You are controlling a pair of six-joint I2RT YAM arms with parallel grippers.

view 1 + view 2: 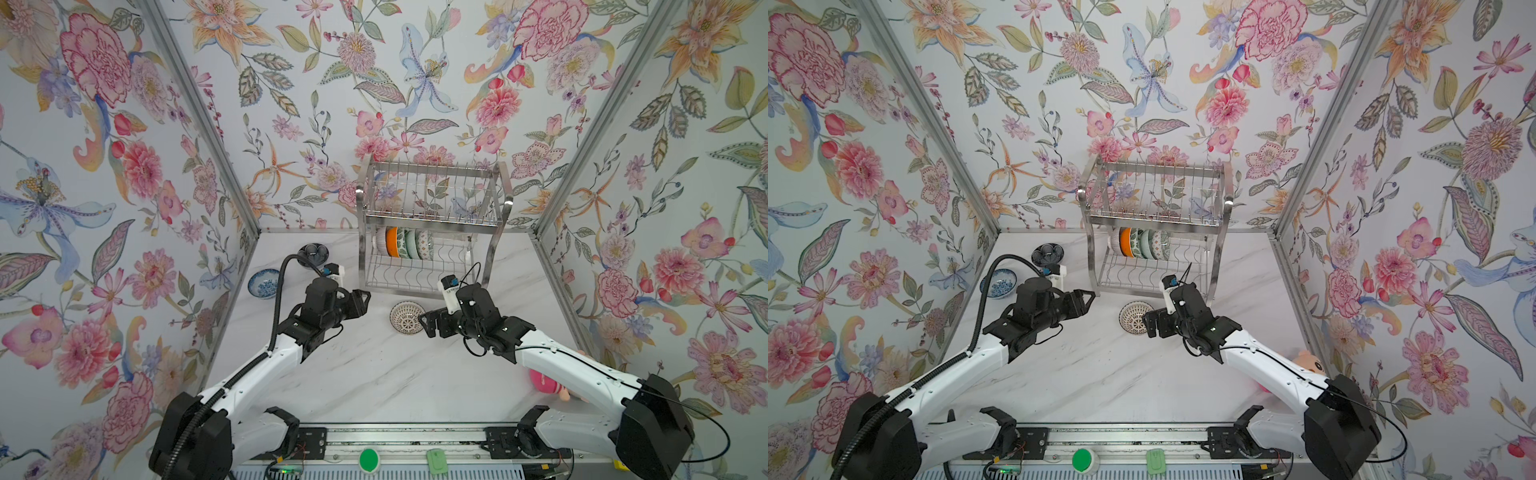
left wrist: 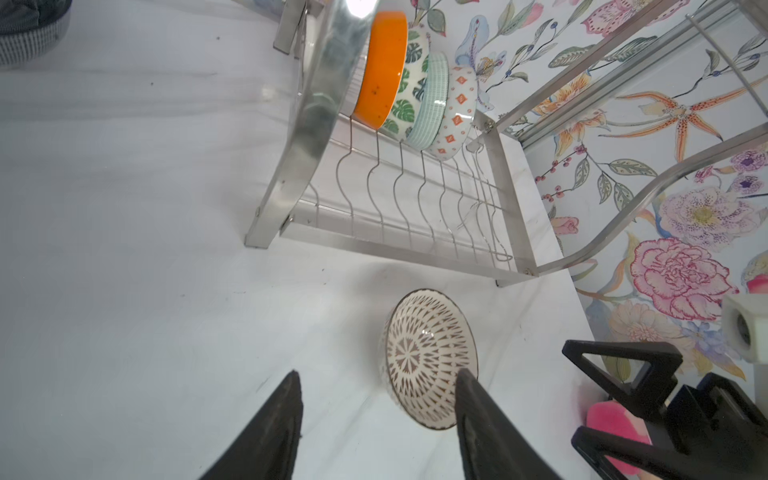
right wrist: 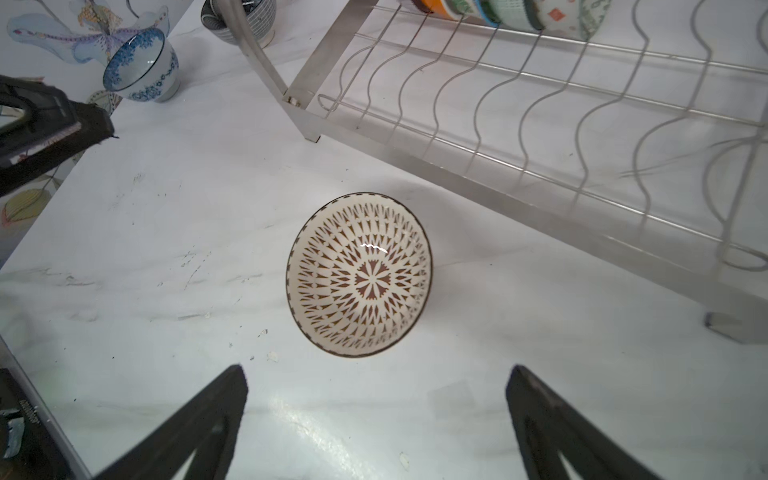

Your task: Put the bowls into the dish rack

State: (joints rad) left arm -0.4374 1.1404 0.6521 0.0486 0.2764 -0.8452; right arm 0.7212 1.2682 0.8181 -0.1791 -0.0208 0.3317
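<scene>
The dish rack's free slots (image 1: 449, 260) are on my right gripper's side. My right gripper should therefore grab the tan lattice bowl by the rim (image 1: 392, 318) that faces my left gripper.
The steel dish rack (image 1: 432, 172) (image 1: 1154, 168) stands at the back. Several bowls stand on edge in its lower tier, led by an orange one (image 1: 392, 242) (image 2: 382, 66). A tan lattice bowl (image 1: 406, 317) (image 3: 359, 274) sits upright on the table in front of the rack. My right gripper (image 1: 426, 324) (image 3: 376, 368) hovers just beside it, open and empty. My left gripper (image 1: 365, 302) (image 2: 378, 372) is open and empty near the rack's front left leg. A blue-white bowl (image 1: 264, 283) and a dark navy bowl (image 1: 313, 252) sit at the back left.
A pink plush toy (image 1: 544, 380) lies under the right arm near the right wall. Flowered walls close in the table on three sides. A green button (image 1: 369, 459) sits on the front rail.
</scene>
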